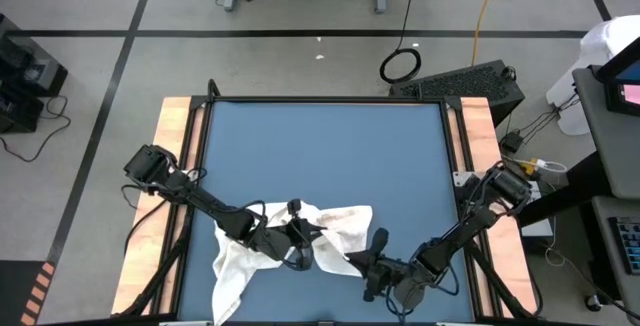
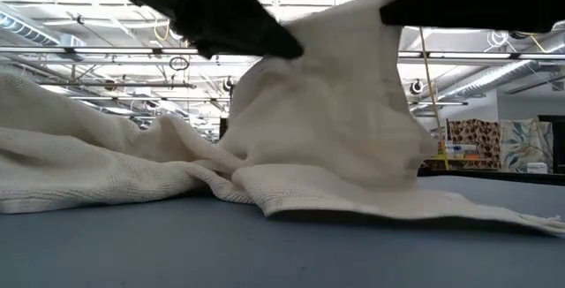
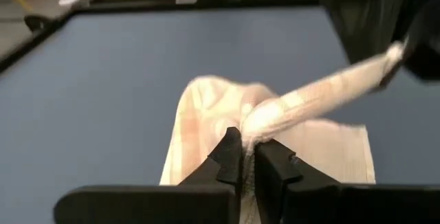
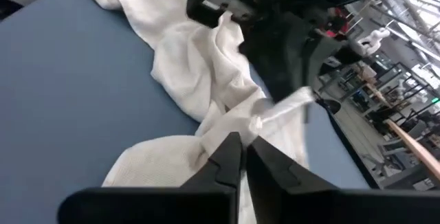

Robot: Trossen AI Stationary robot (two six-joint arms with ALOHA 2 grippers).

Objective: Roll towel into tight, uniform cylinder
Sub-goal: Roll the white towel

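Note:
The part of the towel (image 3: 323,97) between my grippers runs twisted and taut, so next my right gripper lowers the towel's pinched end (image 3: 393,53) to the mat before my left gripper takes it.
The white towel (image 1: 345,221) lies crumpled on the blue mat (image 1: 320,146) near its front edge. One long end trails toward the front left (image 1: 230,276). My left gripper (image 1: 303,232) is over the towel's middle and is shut on the cloth. My right gripper (image 1: 362,258) is at the towel's near right side and is also shut on it. In the low view the towel (image 2: 335,102) rises in a peak between the two dark grippers, and its edges lie on the mat. My left gripper (image 3: 246,145) pinches a bunched fold of the towel (image 3: 256,129) between its two fingers, in several layers. From there a strand of cloth (image 3: 330,86) runs taut to the other gripper. The rest of the towel lies on the mat below. My right gripper (image 4: 242,145) pinches a gathered, twisted bit of the towel (image 4: 258,124) between its two fingers. The held part is raised off the mat, with a short strand (image 4: 292,102) drawn toward the left gripper. The cloth around it rests slack on the mat.
The mat's far half is bare blue surface (image 1: 320,136). Wooden table strips (image 1: 170,166) run along both sides. A black box (image 1: 470,81) and cables lie on the floor beyond the far right corner.

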